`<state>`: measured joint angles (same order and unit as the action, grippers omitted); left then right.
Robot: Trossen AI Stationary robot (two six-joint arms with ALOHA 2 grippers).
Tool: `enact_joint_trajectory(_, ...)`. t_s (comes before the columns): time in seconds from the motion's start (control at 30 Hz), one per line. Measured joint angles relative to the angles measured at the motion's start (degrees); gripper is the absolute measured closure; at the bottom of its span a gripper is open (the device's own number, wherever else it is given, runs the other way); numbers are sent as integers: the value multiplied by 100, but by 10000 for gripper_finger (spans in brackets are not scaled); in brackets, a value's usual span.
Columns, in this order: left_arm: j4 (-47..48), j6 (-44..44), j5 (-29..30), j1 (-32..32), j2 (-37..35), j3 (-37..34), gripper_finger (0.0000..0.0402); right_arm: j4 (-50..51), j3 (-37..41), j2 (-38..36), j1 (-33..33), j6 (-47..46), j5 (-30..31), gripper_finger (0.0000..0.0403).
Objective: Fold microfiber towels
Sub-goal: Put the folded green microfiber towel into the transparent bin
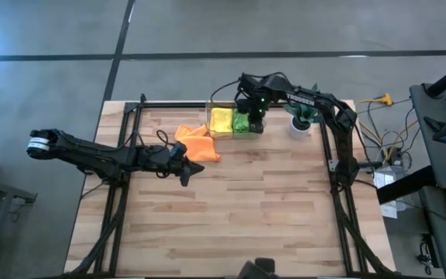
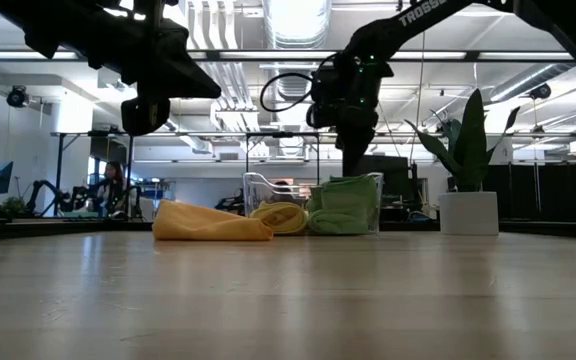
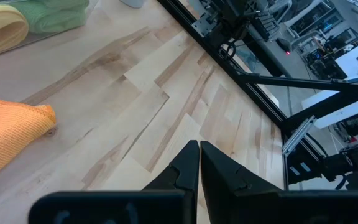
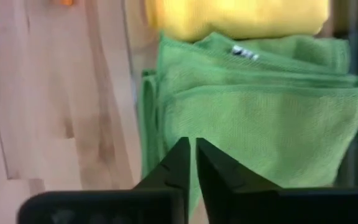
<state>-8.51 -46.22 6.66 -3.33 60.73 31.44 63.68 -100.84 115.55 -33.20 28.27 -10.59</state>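
The green stack's under layer (image 4: 149, 118) sticks out past its top fold, so next my right gripper moves back toward the bin's near side and pushes the stack's edge down.
A crumpled orange towel (image 1: 197, 144) lies on the wooden table; it also shows in the left wrist view (image 3: 5, 134). A folded yellow towel (image 1: 221, 120) and folded lime green towels (image 1: 242, 124) lie side by side in a clear bin (image 1: 210, 104) at the far edge. My right gripper (image 4: 191, 147) is shut and points down just over the green stack (image 4: 260, 118). My left gripper (image 3: 199, 149) is shut and empty. It hangs above the table, near side of the orange towel (image 2: 211, 222). My right gripper's shut fingertips stand at the top of the green stack (image 2: 345, 185), coming from above. I cannot tell whether they touch the cloth.
A spiky green plant in a white pot (image 1: 300, 120) stands right of the bin, close to the right arm. Black frame rails (image 1: 118, 194) run along the table's left, right and far edges. Bare wood (image 1: 262, 209) fills the table's middle and near part.
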Motion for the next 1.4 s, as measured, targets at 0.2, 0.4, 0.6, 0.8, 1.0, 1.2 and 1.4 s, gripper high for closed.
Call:
enact_joint_trajectory(0.2,0,2,0,0,0,-1,402,83,150,7,98,20,-18,393)
enact_joint_trajectory(0.4,0,2,0,0,0,-2,402,72,311,7,218,73,-215,394)
enact_joint_trajectory(0.6,0,4,1,0,0,0,402,-2,557,7,317,240,-319,394)
enact_joint_trajectory(0.8,0,4,2,0,0,-1,402,-393,946,7,382,130,-311,394)
enact_joint_trajectory(1.0,0,4,4,0,0,-2,402,-669,1105,7,414,-280,-194,394)
enact_joint_trajectory(1.2,0,1,4,0,2,-2,402,-367,750,-112,406,-275,-11,394)
enact_joint_trajectory(1.4,0,-4,4,0,2,-1,402,-650,674,-34,481,-273,-33,394)
